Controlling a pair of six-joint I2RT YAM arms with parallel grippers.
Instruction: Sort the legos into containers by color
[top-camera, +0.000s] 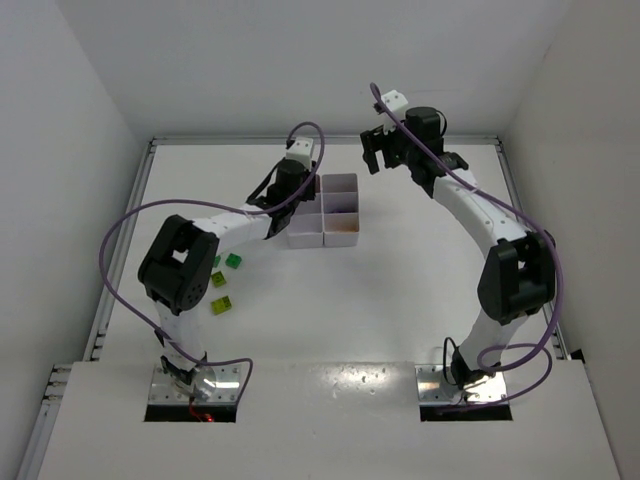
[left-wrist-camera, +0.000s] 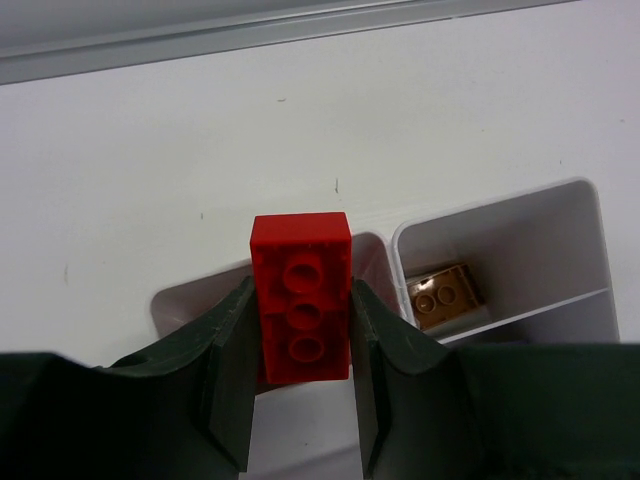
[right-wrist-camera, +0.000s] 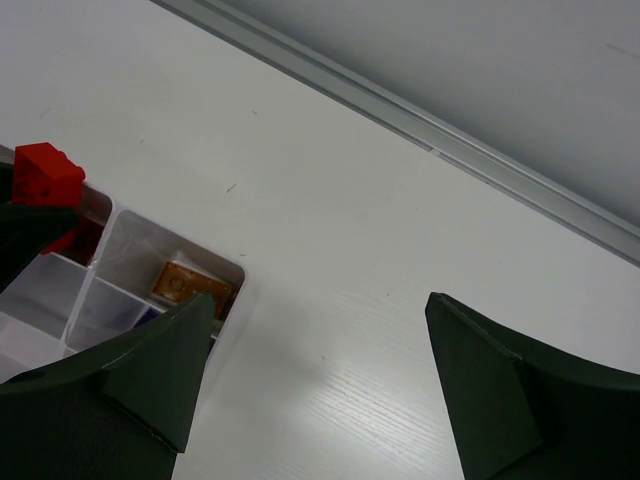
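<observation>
The red brick is standing on end in my left gripper and sticks up above its compartment (left-wrist-camera: 205, 292), so my right gripper should take over the upright brick (left-wrist-camera: 301, 300) and lift it clear.
My left gripper (left-wrist-camera: 300, 305) is shut on a red brick (left-wrist-camera: 300, 300) and holds it over a compartment of the white tray (left-wrist-camera: 590, 215). In the top view this gripper (top-camera: 298, 205) is over the tray's (top-camera: 323, 241) left side. An orange-brown brick (left-wrist-camera: 445, 296) lies in the neighbouring compartment. My right gripper (right-wrist-camera: 320, 370) is open and empty, above bare table to the right of the tray (right-wrist-camera: 236, 276); in the top view it (top-camera: 378, 152) is raised at the back. The right wrist view also shows the red brick (right-wrist-camera: 45, 172) and the orange-brown brick (right-wrist-camera: 190, 286).
Three green bricks (top-camera: 233, 261) (top-camera: 217, 280) and two lime-yellow bricks (top-camera: 220, 305) lie on the table left of centre, beside my left arm. A metal rail (right-wrist-camera: 420, 125) runs along the table's back edge, with white walls around.
</observation>
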